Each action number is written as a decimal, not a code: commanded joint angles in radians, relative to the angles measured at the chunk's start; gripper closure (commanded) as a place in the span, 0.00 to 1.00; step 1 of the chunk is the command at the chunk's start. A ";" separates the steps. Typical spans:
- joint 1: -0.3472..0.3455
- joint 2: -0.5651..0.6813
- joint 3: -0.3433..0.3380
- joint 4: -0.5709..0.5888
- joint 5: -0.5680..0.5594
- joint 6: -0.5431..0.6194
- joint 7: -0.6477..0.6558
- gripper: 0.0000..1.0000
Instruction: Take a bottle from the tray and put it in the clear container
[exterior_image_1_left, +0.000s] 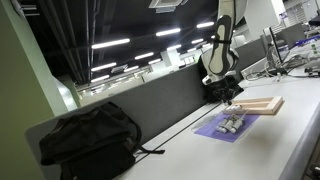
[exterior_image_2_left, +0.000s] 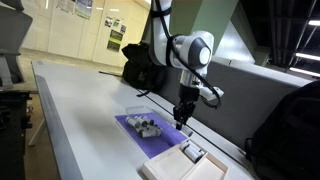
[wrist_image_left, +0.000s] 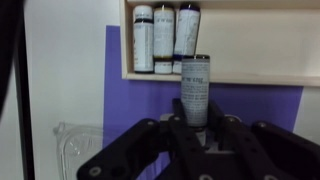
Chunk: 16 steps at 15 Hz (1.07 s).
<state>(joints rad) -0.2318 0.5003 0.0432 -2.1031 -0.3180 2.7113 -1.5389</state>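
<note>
The white bottle (wrist_image_left: 195, 90) is hanging clear of the wooden tray. I keep moving my gripper to the clear container (exterior_image_2_left: 146, 127) and let the bottle go over the bottles there.
The light wooden tray (wrist_image_left: 225, 72) lies across the top of the wrist view with three white, dark-capped bottles (wrist_image_left: 165, 38) lying in it. It also shows in both exterior views (exterior_image_1_left: 262, 104) (exterior_image_2_left: 165, 168). My gripper (wrist_image_left: 195, 125) is shut on another white bottle (wrist_image_left: 195, 88), held above the purple mat (wrist_image_left: 250, 105). The clear container (wrist_image_left: 78, 145) sits at the lower left of the wrist view. In both exterior views it stands on the mat (exterior_image_1_left: 232, 123) (exterior_image_2_left: 148, 126) with small bottles in it. The gripper (exterior_image_1_left: 230, 100) (exterior_image_2_left: 182, 118) hovers between tray and container.
A black backpack (exterior_image_1_left: 90, 135) lies on the white table against the grey divider wall (exterior_image_1_left: 170, 100). In an exterior view, bags (exterior_image_2_left: 140, 62) rest behind the arm and at the right edge (exterior_image_2_left: 290, 120). The table edge (exterior_image_2_left: 60, 130) runs past the mat.
</note>
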 joint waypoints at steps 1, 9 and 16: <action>-0.022 -0.056 0.085 -0.040 0.100 -0.028 -0.124 0.93; 0.057 -0.077 0.127 -0.032 0.181 -0.168 -0.232 0.93; 0.085 -0.078 0.095 -0.032 0.176 -0.137 -0.222 0.28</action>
<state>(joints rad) -0.1554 0.4634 0.1606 -2.1305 -0.1516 2.5649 -1.7483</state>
